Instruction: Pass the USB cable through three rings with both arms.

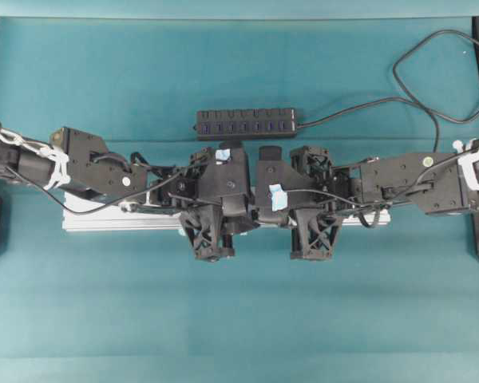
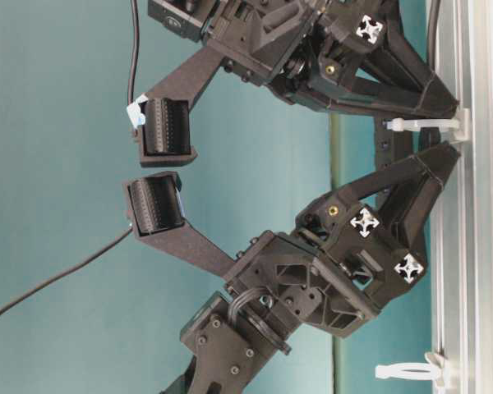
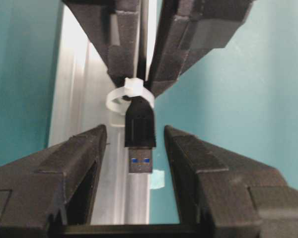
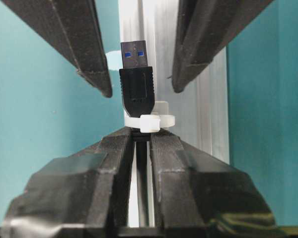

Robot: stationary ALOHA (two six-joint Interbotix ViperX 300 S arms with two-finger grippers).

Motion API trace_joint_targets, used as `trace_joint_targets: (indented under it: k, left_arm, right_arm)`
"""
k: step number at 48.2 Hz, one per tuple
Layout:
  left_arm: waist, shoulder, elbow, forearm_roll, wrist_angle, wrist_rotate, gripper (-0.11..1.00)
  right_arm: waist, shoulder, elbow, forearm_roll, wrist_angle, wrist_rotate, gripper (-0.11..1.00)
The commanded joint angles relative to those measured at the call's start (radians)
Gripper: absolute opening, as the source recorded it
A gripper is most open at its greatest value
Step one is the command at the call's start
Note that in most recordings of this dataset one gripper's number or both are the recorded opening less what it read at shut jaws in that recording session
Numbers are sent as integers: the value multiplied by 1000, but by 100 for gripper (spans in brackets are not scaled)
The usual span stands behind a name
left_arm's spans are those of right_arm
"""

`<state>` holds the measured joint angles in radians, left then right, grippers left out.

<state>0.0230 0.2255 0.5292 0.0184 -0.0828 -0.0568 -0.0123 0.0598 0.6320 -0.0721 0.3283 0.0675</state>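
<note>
The USB cable should slide after the black plug (image 3: 140,121) when the robot pulls the plug, and the whitish ring (image 3: 114,97) should stay standing, because the ring's loop is wider than the plug.
The USB cable's black plug (image 3: 140,134), silver tip first, pokes through one whitish ring (image 3: 126,96) on the silver rail (image 3: 79,99). My right gripper (image 4: 144,133) is shut on the USB cable just behind that ring (image 4: 150,121). My left gripper (image 3: 134,130) is open, a finger on each side of the plug (image 4: 136,79), and touches neither side. In the table-level view the same ring (image 2: 423,125) stands between the two grippers' tips. Another ring (image 2: 407,371) stands further along the rail (image 2: 468,246).
A black multi-port hub (image 1: 246,124) lies behind the rail (image 1: 104,219), its cable looping off to the right (image 1: 415,88). Both arms meet over the middle of the rail. A pale teal tab (image 3: 158,179) sticks out from the rail's edge. Teal tabletop lies all around.
</note>
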Motion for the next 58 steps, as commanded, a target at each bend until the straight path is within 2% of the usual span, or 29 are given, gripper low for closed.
trace_joint_targets:
  k: [1, 17, 29, 32, 38, 42, 46, 50, 52, 58]
  left_arm:
    - [-3, -6, -9, 3, -12, -3, 54]
    - [-3, -5, -11, 3, -17, -3, 55]
    - [-3, -5, -12, 3, -20, -3, 77]
    - [-5, -5, -12, 3, -20, -3, 79]
    - [-3, -5, -12, 3, -20, -3, 75]
    - [-5, -5, -14, 3, -20, -3, 67]
    - [-6, -3, -15, 3, -20, 2, 52]
    - [-8, -3, -15, 3, -20, 5, 30]
    - [-8, -5, -15, 3, -20, 9, 22]
    - [-9, -5, -18, 3, -23, 14, 22]
  right_arm:
    - [6, -11, -5, 2, -6, 9, -6]
    - [8, -11, -5, 3, -6, 11, -6]
    - [8, -11, -6, 3, -6, 11, -6]
    - [9, -11, -6, 3, -6, 11, -6]
    - [9, -11, -6, 3, -5, 9, -6]
    - [9, -9, -8, 3, -6, 9, -6]
    - [9, -11, -8, 3, -6, 9, -6]
    - [9, -9, -8, 3, -6, 9, -6]
    - [9, -9, -8, 3, -6, 9, -6]
    - [9, -9, -8, 3, -6, 11, -6]
